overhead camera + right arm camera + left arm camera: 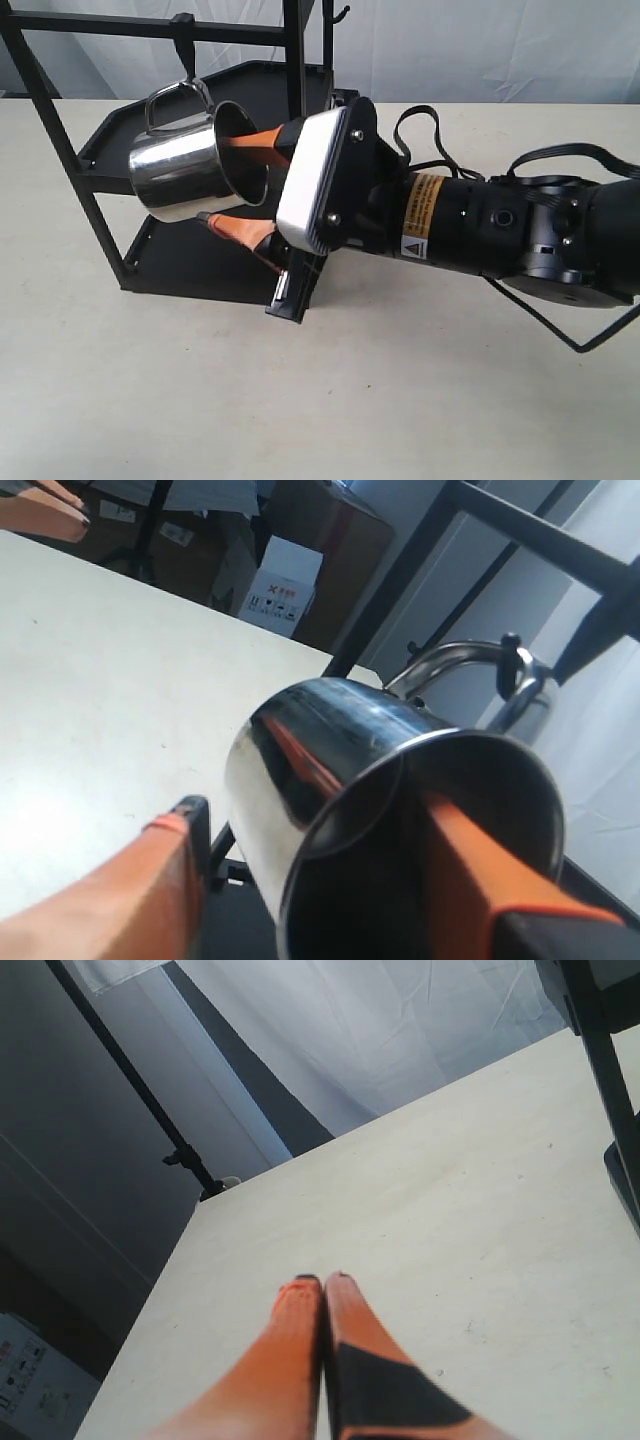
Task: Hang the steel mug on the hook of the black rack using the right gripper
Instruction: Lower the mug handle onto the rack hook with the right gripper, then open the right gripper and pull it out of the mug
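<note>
The steel mug [183, 168] will keep hanging at its tilt when I draw my right gripper back, because the mug's handle is looped [190, 84] around the rack's hook.
The steel mug [180, 165] [300, 750] lies tilted, mouth toward my right arm, in front of the black rack [200, 262]. Its handle [172, 92] [460, 655] points up and sits around the hook [184, 45] under the top bar. My right gripper [218, 180] [310, 810] is open and straddles the mug's lower wall. One finger [470, 870] is inside the mouth. The other finger [150, 890] is outside below, with a small gap to the wall. My left gripper [322, 1280] is shut on nothing above the bare table.
The rack's two shelves sit behind and under the mug, with a post [296, 60] close to my right wrist. A thin curled hook [340, 14] sticks out at the rack's top right. A rack post [610, 1070] shows in the left wrist view. Boxes [285, 585] stand beyond the table.
</note>
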`<act>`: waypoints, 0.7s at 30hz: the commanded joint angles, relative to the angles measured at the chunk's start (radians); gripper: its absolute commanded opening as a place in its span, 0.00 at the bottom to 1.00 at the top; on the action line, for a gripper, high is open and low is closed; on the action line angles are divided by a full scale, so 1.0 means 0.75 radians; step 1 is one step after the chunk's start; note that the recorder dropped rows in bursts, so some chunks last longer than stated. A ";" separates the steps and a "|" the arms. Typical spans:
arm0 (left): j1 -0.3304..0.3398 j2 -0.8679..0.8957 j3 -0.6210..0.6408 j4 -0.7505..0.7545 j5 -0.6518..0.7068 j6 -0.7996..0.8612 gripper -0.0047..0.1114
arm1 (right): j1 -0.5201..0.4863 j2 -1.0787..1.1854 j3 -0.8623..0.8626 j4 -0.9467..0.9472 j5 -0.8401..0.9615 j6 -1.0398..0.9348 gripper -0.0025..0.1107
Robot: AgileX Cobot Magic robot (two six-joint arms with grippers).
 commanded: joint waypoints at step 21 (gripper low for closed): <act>-0.002 -0.006 -0.003 0.001 -0.017 -0.003 0.05 | -0.005 -0.487 0.039 -0.626 0.679 0.750 0.53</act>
